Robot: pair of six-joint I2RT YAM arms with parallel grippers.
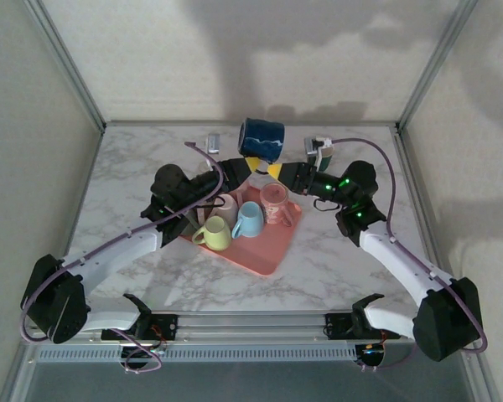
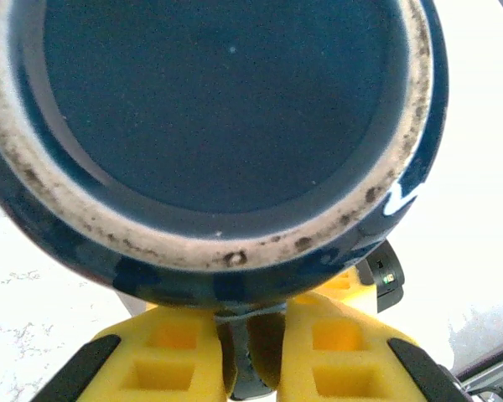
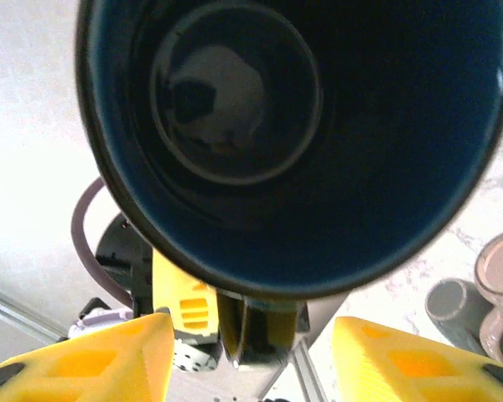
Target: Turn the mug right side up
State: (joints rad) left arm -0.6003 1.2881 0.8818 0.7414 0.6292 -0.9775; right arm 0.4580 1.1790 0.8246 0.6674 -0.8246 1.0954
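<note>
The dark blue mug's base [image 2: 230, 109] points toward my left gripper, so my right gripper should grab the mug's handle [image 3: 268, 331] from the side of the mug's opening and stand the mug upright.
A dark blue mug [image 1: 261, 140] hangs on its side above the back of the table, its mouth towards the right. The left wrist view faces its unglazed base ring [image 2: 226, 126]. My left gripper [image 1: 251, 166] is under it, yellow fingers [image 2: 172, 352] shut on the mug's handle [image 2: 253, 335]. The right wrist view looks straight into the mug's dark inside [image 3: 302, 142]. My right gripper [image 1: 277, 171] sits just below and in front of the mouth, its fingers [image 3: 109, 360] half open and closing, touching nothing.
A pink tray [image 1: 268, 255] sits mid-table between the arms, carrying a yellow-green mug [image 1: 215, 234], a light blue mug [image 1: 250, 221], a pale pink mug [image 1: 226, 208] and an upside-down pink mug [image 1: 275, 201]. A green mug [image 1: 214, 141] stands near the back wall.
</note>
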